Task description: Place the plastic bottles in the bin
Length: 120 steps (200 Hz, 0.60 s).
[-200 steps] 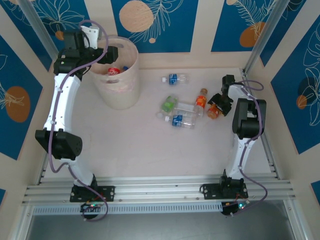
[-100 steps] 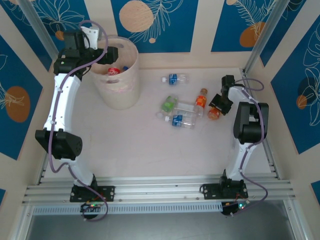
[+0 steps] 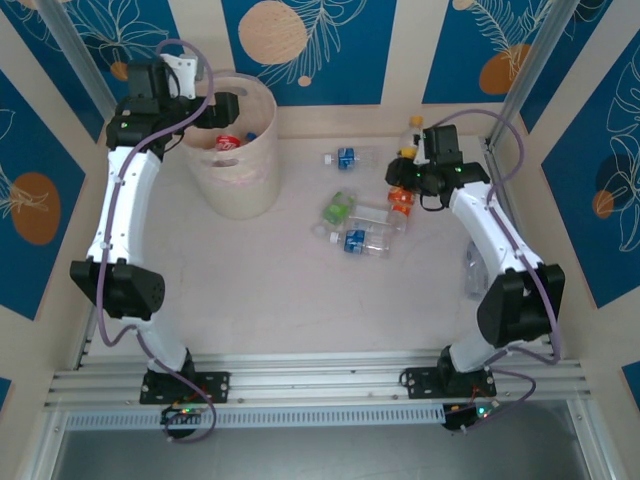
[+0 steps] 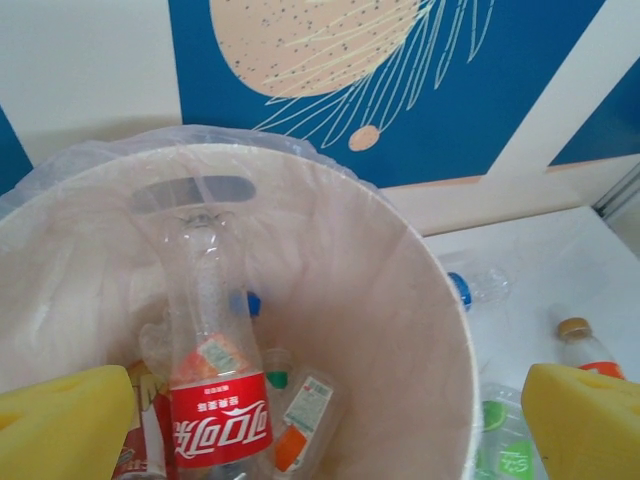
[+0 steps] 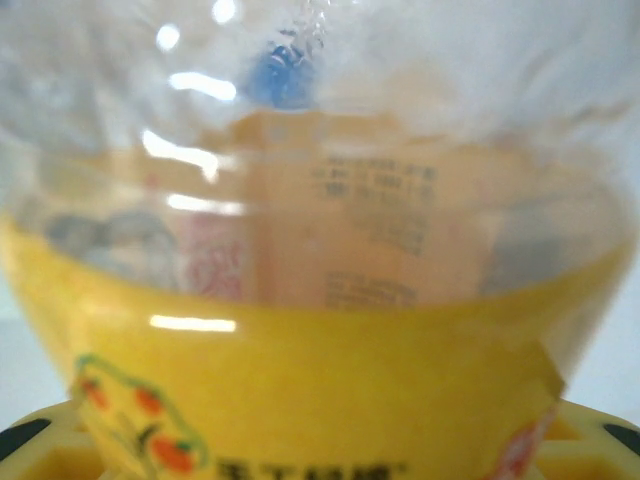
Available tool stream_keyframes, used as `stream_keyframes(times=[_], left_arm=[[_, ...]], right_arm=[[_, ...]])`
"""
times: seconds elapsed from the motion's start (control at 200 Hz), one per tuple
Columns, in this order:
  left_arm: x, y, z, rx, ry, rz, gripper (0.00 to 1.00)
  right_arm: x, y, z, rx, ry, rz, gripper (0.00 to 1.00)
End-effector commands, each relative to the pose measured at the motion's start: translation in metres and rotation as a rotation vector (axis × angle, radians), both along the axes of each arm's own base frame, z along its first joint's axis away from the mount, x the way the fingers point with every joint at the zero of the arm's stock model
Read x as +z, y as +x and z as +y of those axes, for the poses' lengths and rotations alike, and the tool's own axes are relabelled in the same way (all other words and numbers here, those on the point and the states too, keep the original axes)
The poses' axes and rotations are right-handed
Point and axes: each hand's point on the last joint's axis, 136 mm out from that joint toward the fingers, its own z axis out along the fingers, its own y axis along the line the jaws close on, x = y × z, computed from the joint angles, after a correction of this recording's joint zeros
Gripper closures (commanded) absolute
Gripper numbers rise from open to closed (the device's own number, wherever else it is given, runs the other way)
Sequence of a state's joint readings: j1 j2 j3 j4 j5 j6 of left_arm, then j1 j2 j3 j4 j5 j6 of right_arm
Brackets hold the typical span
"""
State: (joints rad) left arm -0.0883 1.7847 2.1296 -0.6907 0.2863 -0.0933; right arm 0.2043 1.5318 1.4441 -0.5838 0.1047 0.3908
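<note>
I should keep moving my open left gripper toward the bottle's free cap (image 3: 416,121) and close it around the cap, as my right gripper holds the bottle by its yellow-orange label (image 3: 408,152).
My right gripper (image 3: 408,163) is shut on a clear plastic bottle with a yellow-orange label (image 3: 412,145), held up above the table's back, right of centre; its cap (image 3: 414,122) points to the back wall. In the right wrist view this bottle (image 5: 320,300) sits right against the lens. The bin (image 3: 240,170), a tall cream tub, stands at the far left. My left gripper (image 3: 222,106) hangs open over its rim, yellow pads (image 4: 60,425) wide apart and nothing between them. Inside the bin (image 4: 440,300) lie a red-labelled bottle (image 4: 215,420) and an orange-labelled bottle (image 4: 300,415).
Several bottles lie mid-table: a blue-labelled one (image 3: 347,157), a green one (image 3: 340,208), an orange one (image 3: 400,200), a clear one (image 3: 372,215) and another blue one (image 3: 355,240). Something clear like a bottle (image 3: 474,268) lies by the right rail. Walls enclose three sides.
The right gripper closed on the yellow-orange bottle at the table's right, lifted it and swung left and toward the back. The left arm stayed over the bin.
</note>
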Motion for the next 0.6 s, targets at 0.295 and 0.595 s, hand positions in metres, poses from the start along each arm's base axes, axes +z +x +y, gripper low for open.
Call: stream_keyframes(times=[0.295, 0.595], left_arm=[[0.079, -0.07, -0.104, -0.313, -0.193, -0.077, 0.0], [0.094, -0.092, -0.177, -0.479, -0.268, -0.076, 0.0]], right_arm=[[0.117, -0.046, 0.125, 0.502, 0.167, -0.434, 0.47], [0.134, -0.06, 0.163, 0.606, 0.174, -0.52, 0.46]])
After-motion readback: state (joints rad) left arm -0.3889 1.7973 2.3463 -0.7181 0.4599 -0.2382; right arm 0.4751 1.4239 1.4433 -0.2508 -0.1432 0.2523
